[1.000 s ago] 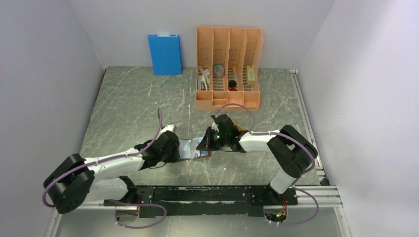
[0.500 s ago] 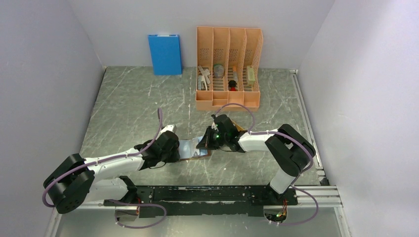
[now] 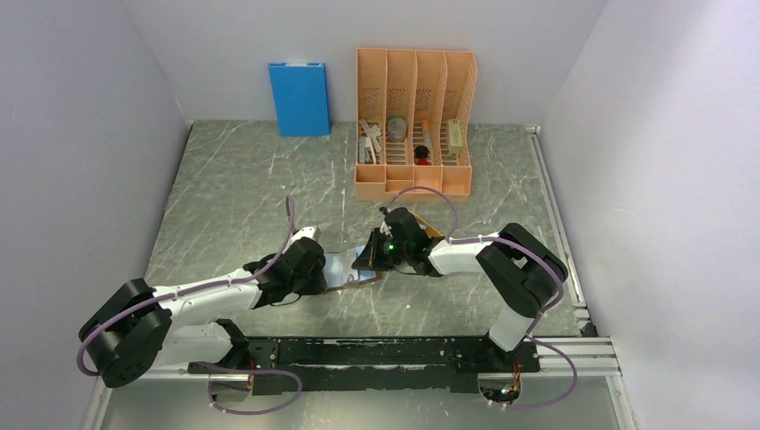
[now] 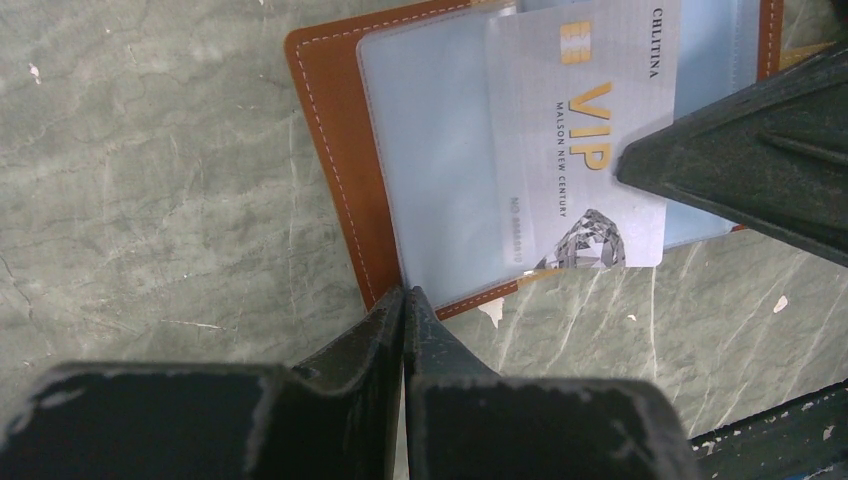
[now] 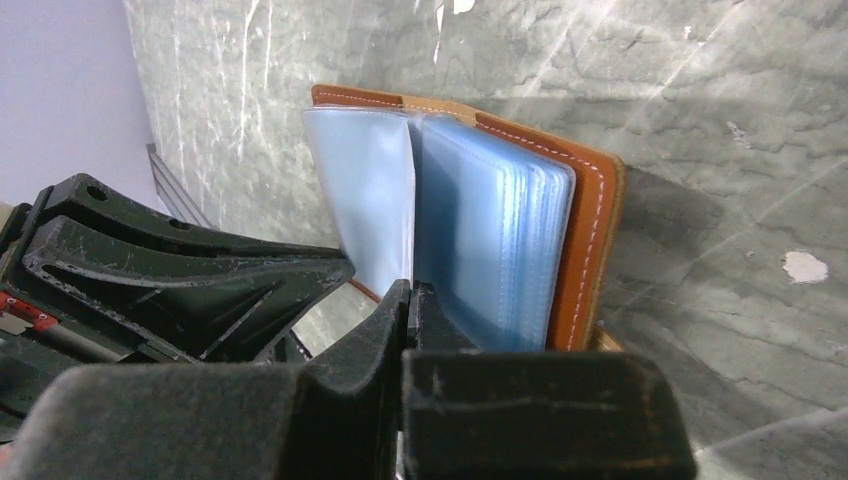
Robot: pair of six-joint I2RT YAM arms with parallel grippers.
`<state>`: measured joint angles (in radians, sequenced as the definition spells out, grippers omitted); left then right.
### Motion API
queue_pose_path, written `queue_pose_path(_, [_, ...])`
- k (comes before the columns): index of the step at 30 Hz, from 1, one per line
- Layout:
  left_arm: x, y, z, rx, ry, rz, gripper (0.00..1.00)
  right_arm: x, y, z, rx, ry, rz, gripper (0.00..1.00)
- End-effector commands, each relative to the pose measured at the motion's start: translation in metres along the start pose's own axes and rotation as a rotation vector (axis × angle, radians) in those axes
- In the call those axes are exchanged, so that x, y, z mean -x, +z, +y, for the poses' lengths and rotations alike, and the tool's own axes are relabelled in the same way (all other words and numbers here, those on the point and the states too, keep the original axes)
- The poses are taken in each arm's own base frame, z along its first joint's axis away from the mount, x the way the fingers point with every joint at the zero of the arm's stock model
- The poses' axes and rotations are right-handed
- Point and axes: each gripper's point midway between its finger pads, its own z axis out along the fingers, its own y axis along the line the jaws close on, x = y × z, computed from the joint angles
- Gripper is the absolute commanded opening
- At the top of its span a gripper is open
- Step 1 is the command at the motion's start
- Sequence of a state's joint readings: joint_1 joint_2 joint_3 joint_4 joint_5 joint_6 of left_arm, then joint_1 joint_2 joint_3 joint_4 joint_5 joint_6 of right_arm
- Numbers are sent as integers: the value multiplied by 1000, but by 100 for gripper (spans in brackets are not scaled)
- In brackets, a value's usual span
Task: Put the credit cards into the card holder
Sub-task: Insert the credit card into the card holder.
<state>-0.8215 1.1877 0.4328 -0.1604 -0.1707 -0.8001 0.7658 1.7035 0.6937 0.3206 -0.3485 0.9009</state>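
I should open my left gripper and put its fingers on both sides of the brown edge farther up (image 4: 358, 225), because it is pinching the card holder's corner (image 4: 380, 288) and the holder slants under the card.
The brown card holder (image 4: 335, 160) lies open on the table, its clear sleeves up; it also shows in the top view (image 3: 345, 271) and the right wrist view (image 5: 590, 240). A silvery VIP credit card (image 4: 570, 150) lies partly in a sleeve, its left part under the plastic. My right gripper (image 3: 366, 260) is shut on the card's right end; its black fingers (image 4: 750, 160) cover that end. In its own view the fingertips (image 5: 410, 292) point into the gap between two sleeves. My left gripper (image 4: 405, 295) is shut, with its tips at the holder's near corner.
A tall orange desk organizer (image 3: 414, 125) with small items stands at the back. A blue box (image 3: 299, 97) leans on the back wall. An orange-brown edge (image 3: 436, 235) peeks out beside my right wrist. Grey walls close in left, right and back.
My right gripper has shifted slightly left with the card, further over the open holder. The left arm has not moved.
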Motion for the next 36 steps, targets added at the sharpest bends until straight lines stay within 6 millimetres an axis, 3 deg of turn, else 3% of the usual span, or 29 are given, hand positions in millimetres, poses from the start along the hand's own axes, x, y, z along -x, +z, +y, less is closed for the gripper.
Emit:
queue_pose_path(1, [-9, 4, 14, 50, 12, 19, 9, -17, 2, -9, -19, -9, 43, 0])
queue_pose_path(11, [-6, 1, 17, 63, 11, 9, 10, -30, 1, -20, -31, 30, 66, 0])
queue_pose_path(26, [15, -13, 21, 108, 16, -68, 25, -31, 0, -33, -118, 69, 74, 0])
queue_pose_path(36, [30, -14, 7, 83, 3, -98, 33, -32, -4, -34, -137, 60, 84, 0])
